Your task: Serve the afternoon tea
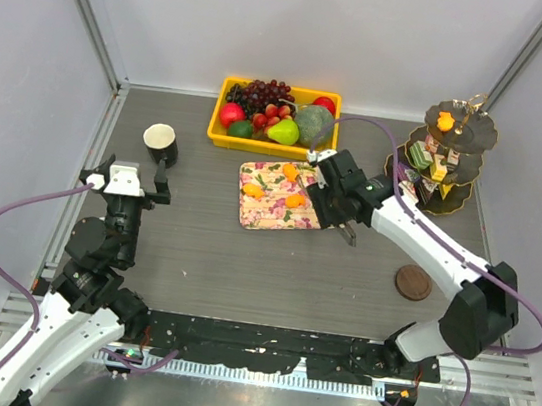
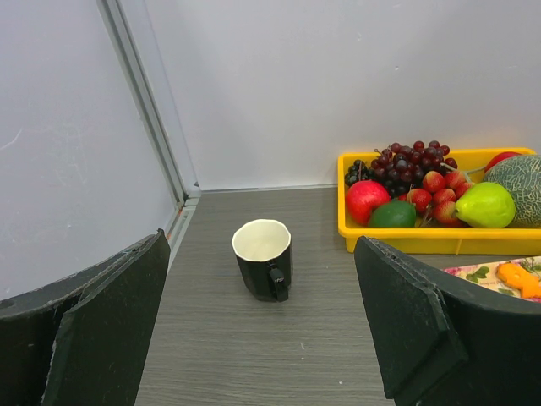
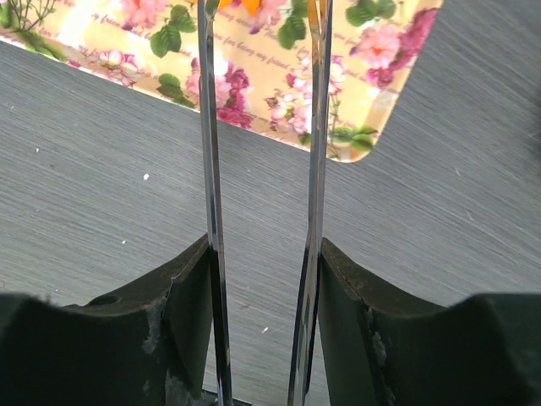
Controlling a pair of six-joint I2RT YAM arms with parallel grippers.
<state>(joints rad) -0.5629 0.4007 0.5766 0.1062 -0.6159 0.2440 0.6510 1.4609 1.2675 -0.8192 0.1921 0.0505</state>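
Observation:
My right gripper has the tongs' tips (image 1: 301, 180) pointing past the near orange pastry (image 1: 294, 201) toward the tray's rear. It should pull back and line them up with that pastry.
A black cup (image 1: 161, 142) stands at the left rear; in the left wrist view the cup (image 2: 264, 258) is upright, just beyond my open, empty left gripper (image 2: 262, 338). My right gripper (image 3: 262, 313) is shut on metal tongs (image 3: 207, 169), whose blades reach over the floral tray to an orange pastry (image 3: 254, 4) at the frame's edge. From above, the right gripper (image 1: 329, 206) is at the tray's right side, beside three orange pastries (image 1: 295, 200). The dark three-tier stand (image 1: 444, 157) at the right rear holds cake pieces and an orange pastry (image 1: 445, 120). The light-blue cup is out of view.
A yellow bin of fruit (image 1: 276, 113) stands at the back centre, also in the left wrist view (image 2: 423, 241). The floral tray (image 1: 277, 196) lies mid-table. A brown round coaster (image 1: 412, 282) lies near the right arm. Walls close in the left, back and right.

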